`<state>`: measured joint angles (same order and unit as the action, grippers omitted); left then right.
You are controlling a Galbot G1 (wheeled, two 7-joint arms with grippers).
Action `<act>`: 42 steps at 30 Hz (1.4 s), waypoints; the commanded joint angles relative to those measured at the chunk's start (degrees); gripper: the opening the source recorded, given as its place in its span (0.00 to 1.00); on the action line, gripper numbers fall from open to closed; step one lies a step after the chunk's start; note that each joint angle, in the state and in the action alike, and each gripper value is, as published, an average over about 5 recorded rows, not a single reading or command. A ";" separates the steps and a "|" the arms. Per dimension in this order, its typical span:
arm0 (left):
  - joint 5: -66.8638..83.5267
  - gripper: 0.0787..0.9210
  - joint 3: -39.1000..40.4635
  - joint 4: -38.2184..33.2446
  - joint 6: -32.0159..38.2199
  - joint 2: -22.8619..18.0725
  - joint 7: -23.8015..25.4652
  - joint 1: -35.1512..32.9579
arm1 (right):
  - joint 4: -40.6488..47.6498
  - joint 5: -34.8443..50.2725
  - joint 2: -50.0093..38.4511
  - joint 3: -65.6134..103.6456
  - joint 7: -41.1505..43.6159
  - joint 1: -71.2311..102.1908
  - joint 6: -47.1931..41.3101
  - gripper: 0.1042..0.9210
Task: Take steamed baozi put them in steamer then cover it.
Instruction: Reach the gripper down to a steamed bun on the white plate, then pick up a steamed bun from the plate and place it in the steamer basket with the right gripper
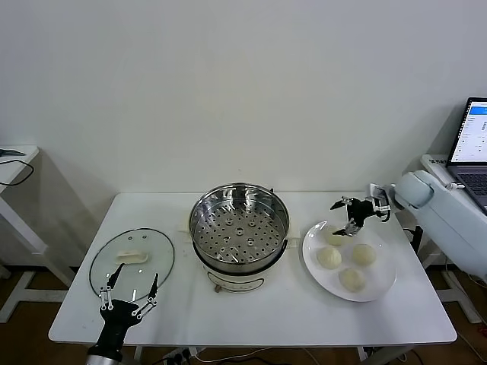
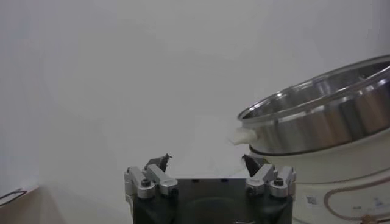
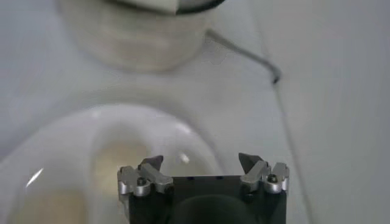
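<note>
My gripper will lift the far baozi (image 1: 334,235) off the plate, and it should come away alone because a thin gap (image 1: 332,245) separates it from its neighbour.
The steamer (image 1: 239,228) stands open at the table's middle, its perforated tray empty. Four cream-white baozi lie on a white plate (image 1: 386,275) to its right: the far one (image 1: 335,239), two in the middle (image 1: 329,258) (image 1: 364,254) and a near one (image 1: 352,280). My right gripper (image 1: 344,218) is open and empty just above the far baozi. In the right wrist view that gripper (image 3: 201,161) hangs over the plate (image 3: 67,131), with a baozi (image 3: 119,161) beside one finger. The glass cover (image 1: 132,262) lies flat at the left. My left gripper (image 1: 129,293) is open above its near edge.
The left wrist view shows the open left gripper (image 2: 207,161) well above the table with the steamer's steel wall (image 2: 323,122) beyond it. A laptop (image 1: 475,141) stands off the table at the far right. A cord (image 3: 244,55) runs from the steamer's base.
</note>
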<state>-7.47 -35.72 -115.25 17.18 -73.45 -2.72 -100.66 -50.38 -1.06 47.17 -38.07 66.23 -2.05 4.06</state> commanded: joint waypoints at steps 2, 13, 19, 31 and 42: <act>0.47 0.88 -0.04 -0.16 -0.37 0.11 0.17 -0.19 | 6.52 -9.01 5.21 -7.70 7.22 -5.69 0.76 0.88; 0.73 0.88 -0.06 0.32 0.01 0.30 0.15 -0.55 | 12.48 -12.54 10.60 -6.18 1.26 -3.62 1.02 0.88; 0.72 0.88 0.19 0.57 0.09 0.18 0.08 -0.40 | 14.10 -13.57 11.98 -5.26 -0.67 -2.87 1.42 0.88; 0.71 0.88 0.32 0.67 0.12 -0.03 -0.05 -0.44 | 16.33 -15.23 13.72 -4.23 -3.14 -1.78 2.44 0.84; 0.73 0.88 0.37 0.57 -0.02 0.30 -0.02 -0.29 | 9.19 -12.54 10.57 -6.04 -1.26 -4.15 1.96 0.69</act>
<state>-6.75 -35.36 -114.65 17.21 -73.23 -2.77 -100.91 -39.25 -13.91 58.07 -43.77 64.91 -5.49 6.26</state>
